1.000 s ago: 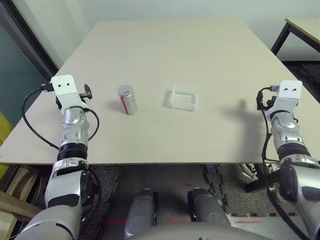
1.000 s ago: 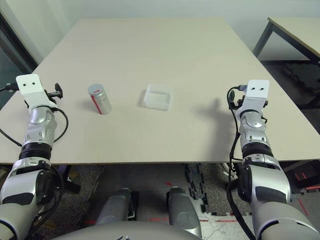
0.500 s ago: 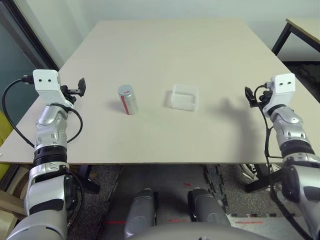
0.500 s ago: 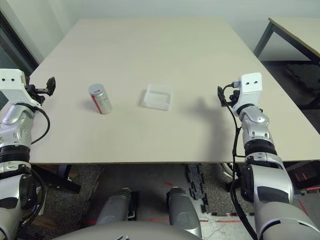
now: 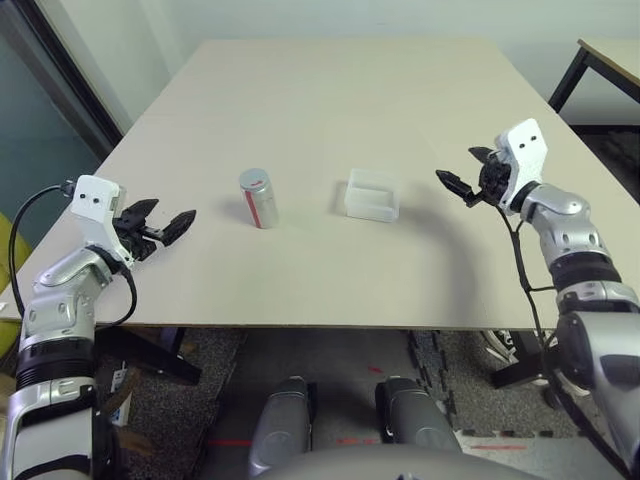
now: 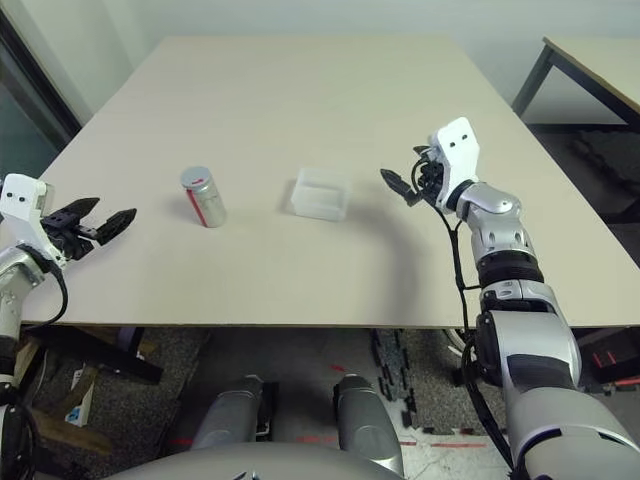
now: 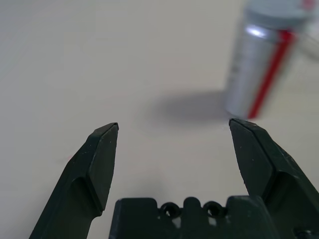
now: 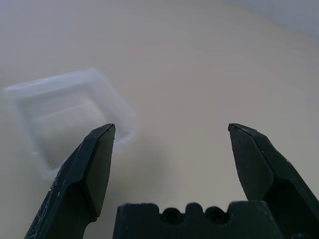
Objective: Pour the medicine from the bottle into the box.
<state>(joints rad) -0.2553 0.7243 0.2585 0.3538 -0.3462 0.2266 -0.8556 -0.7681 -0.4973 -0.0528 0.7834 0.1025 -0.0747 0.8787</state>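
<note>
The grey cap [image 5: 255, 179] will twist off when I turn it, because a round rim [image 7: 273, 22] sticks out around the top of the silver bottle.
The silver bottle [image 5: 257, 198] with a red stripe stands upright on the table, its grey cap on. The medicine is hidden. To its right lies the clear plastic box [image 5: 372, 194], which looks empty. My left gripper [image 5: 165, 217] hovers open near the table's front left, pointing at the bottle [image 7: 261, 55] from about a hand's width away. Right of the box, my right gripper [image 5: 458, 168] is open and points toward the box [image 8: 65, 114]. Nothing sits between either pair of fingers.
The beige table [image 5: 330, 90] stretches far behind the bottle and box. A second table [image 5: 612, 55] stands beyond the right edge. Dark floor shows below the front edge.
The right arm has swung inward and the left one outward, and both have turned their grippers toward the table's middle. The left one dropped lower beside the bottle, and the right one came closer to the box.
</note>
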